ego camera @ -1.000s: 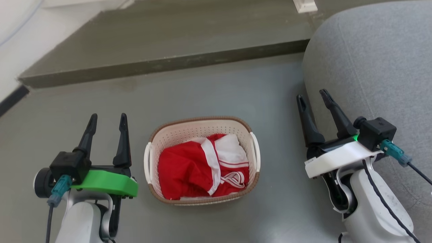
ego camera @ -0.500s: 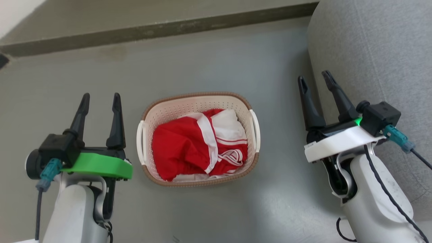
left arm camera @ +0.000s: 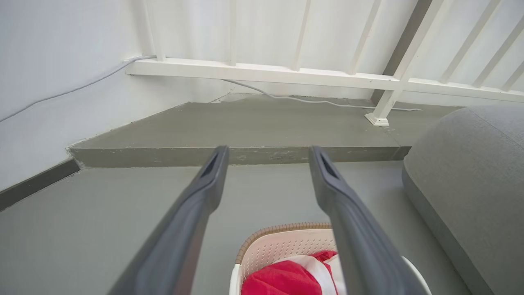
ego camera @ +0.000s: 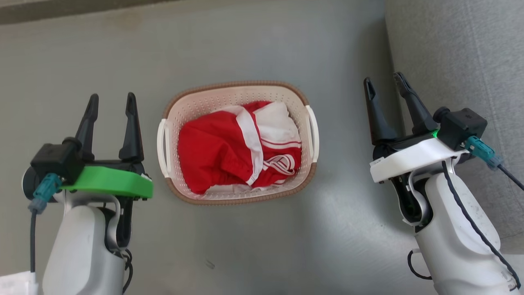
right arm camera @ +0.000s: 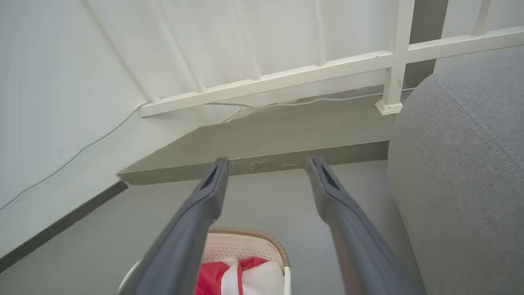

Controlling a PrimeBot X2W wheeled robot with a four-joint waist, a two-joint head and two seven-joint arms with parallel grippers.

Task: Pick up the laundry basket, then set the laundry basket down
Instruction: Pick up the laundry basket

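The red and white clothing [ego camera: 240, 147] lies lower than the brown rim [ego camera: 240, 83], so I expect the clothing to stay in place and travel along when the robot lifts the laundry basket.
The laundry basket [ego camera: 192, 106] stands on the grey floor between my two arms, cream-white and perforated, with a brown rim and a white loop handle on each side. Red and white clothing [ego camera: 229, 147] fills it. My left gripper [ego camera: 110, 100] hangs open to the left of the basket, apart from its left handle [ego camera: 162, 147]. My right gripper [ego camera: 385, 82] is open to the basket's right, clear of the right handle [ego camera: 314, 133]. The basket's far rim [left arm camera: 278, 231] shows low in the left wrist view, and its far corner [right arm camera: 245, 241] shows low in the right wrist view.
A grey upholstered seat [ego camera: 458, 53] rises right beside my right gripper. Ahead, a raised concrete step [left arm camera: 245, 153] crosses the floor, with a white railing [left arm camera: 286, 76] and a cable behind it. A white wall [left arm camera: 49, 82] stands to the left.
The head camera has tilted downward, so the step has mostly slid out of the top of the picture. Both grippers stay open beside the basket, and the basket rests in the same spot.
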